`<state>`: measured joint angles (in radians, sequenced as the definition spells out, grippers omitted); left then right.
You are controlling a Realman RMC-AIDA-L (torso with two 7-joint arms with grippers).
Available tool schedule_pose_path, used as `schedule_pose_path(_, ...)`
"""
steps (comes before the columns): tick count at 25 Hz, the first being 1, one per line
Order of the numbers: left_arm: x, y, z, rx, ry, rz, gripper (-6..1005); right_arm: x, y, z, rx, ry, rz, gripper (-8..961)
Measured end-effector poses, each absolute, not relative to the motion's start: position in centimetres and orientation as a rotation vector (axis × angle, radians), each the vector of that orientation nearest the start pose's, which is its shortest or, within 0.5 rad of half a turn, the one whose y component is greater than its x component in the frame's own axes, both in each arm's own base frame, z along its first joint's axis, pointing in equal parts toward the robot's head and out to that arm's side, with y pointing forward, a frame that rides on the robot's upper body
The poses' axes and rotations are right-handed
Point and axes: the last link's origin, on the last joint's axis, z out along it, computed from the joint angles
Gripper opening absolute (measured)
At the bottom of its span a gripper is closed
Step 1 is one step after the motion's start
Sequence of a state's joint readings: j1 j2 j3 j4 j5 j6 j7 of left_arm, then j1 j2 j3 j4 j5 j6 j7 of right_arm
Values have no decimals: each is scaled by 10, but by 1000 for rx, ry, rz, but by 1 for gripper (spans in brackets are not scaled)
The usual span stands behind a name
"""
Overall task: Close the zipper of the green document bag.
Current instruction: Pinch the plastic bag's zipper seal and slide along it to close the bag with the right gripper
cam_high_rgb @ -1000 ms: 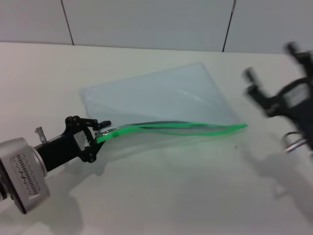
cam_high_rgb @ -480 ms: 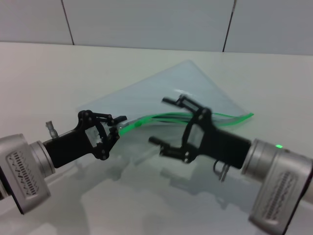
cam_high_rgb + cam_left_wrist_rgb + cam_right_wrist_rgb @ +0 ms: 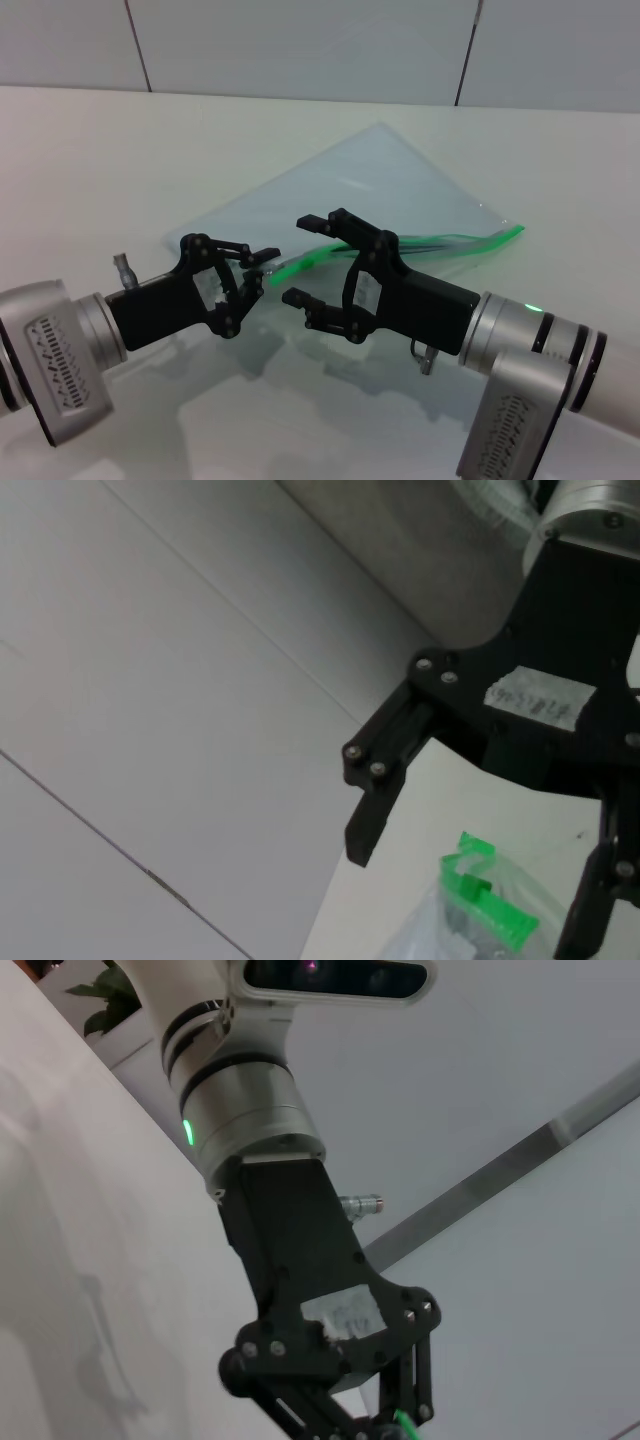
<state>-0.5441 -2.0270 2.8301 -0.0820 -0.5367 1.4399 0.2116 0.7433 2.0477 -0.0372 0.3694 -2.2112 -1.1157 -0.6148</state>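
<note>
The zipper gapes [image 3: 462, 241] toward its far corner. My left gripper should keep hold of the zipper's near end while my right gripper pinches the zipper's strip [image 3: 308, 262] and slides to that corner.
The green document bag [image 3: 385, 180] is a pale translucent pouch lying flat on the white table. Its zipper [image 3: 470, 240] is a bright green strip along the near edge, running from the left end to the right corner. My left gripper [image 3: 256, 264] is shut on the zipper's left end and holds it slightly raised. My right gripper [image 3: 304, 259] is open, one finger above the strip and one below, just right of the left gripper. The left wrist view shows the green zipper end [image 3: 483, 898] beside the right gripper's finger [image 3: 372, 815]. I cannot make out the slider.
The white table [image 3: 100, 150] stretches around the bag on all sides. Grey wall panels [image 3: 300, 40] stand behind its far edge. Both forearms lie low over the table's near part. The right wrist view shows the left arm's gripper body [image 3: 320, 1340].
The right arm swung in from the right edge and moved left along the zipper, stopping open just beside the left gripper. The left gripper crept right, still holding the zipper end.
</note>
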Motion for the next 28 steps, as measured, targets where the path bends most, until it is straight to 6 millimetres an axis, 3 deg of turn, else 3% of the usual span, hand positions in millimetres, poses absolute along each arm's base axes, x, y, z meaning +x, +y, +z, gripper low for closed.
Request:
schedule_pose_path(6, -299, 297, -46, -2273, 584, -438, 52, 191, 306, -137, -2214, -962, 486, 861)
schedule_pose_path(11, -300, 297, -46, -2274, 584, -434, 52, 192, 302, -139, -2196, -1007, 474, 759)
schedule_pose_path(14, -300, 297, -47, -2276, 588, -434, 52, 192, 302, -139, -2196, -1012, 472, 552)
schedule_pose_path(19, -299, 295, -49, -2286, 596, -438, 51, 192, 302, -140, -2198, -1016, 469, 311)
schedule_pose_path(25, -299, 294, -50, -2292, 603, -438, 51, 195, 303, -142, -2216, -1016, 436, 143)
schedule_pose_path(28, -299, 293, -51, -2296, 606, -439, 51, 196, 303, -143, -2222, -1016, 429, 126)
